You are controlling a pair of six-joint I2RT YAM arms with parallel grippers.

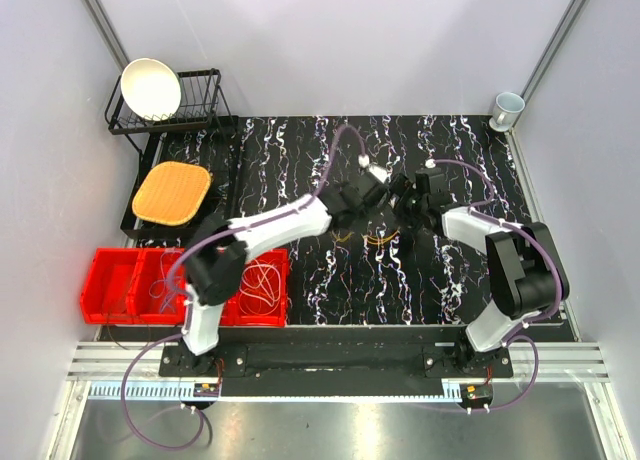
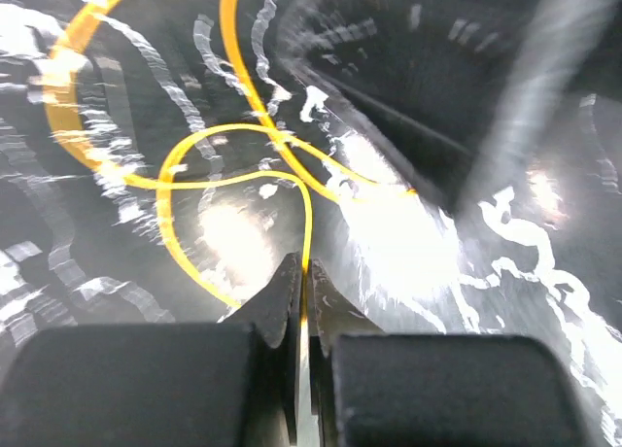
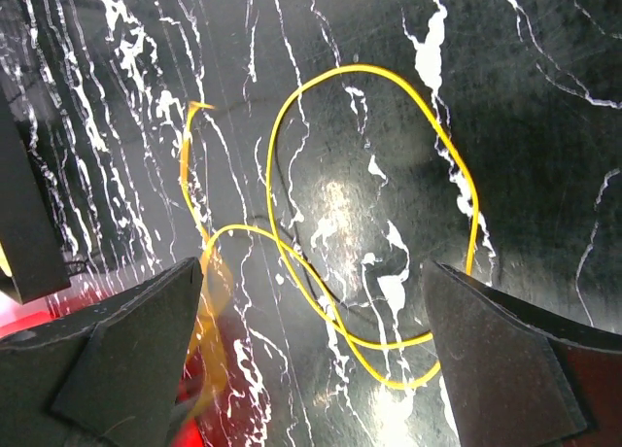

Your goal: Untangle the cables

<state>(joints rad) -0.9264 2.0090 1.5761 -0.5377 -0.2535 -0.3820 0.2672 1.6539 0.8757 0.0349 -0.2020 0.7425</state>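
The yellow cable crosses over itself in loops (image 2: 282, 136) ahead of my left gripper's hold. That gripper should pull back, set the cable down and grip it elsewhere.
The cables lie on the black patterned mat (image 1: 470, 270). A small yellow and orange tangle (image 1: 380, 239) rests just in front of both grippers. My left gripper (image 2: 303, 264) is shut on a thin yellow cable (image 2: 162, 196), which loops away from the jaws across the mat. A nearer part of the same cable (image 2: 60, 97) curves, blurred, at the upper left. My right gripper (image 3: 313, 264) hangs open over the same yellow cable (image 3: 472, 206), with two strands crossing between its fingers and neither finger touching it. Seen from above, the left gripper (image 1: 378, 192) and right gripper (image 1: 406, 204) nearly meet.
Red bins (image 1: 130, 283) stand at the near left, and the rightmost holds more loose cables (image 1: 262, 285). A wire rack (image 1: 205, 105) with a white bowl (image 1: 150, 88) and an orange woven pad (image 1: 172, 193) sit at the back left. A mug (image 1: 507, 108) stands at the back right.
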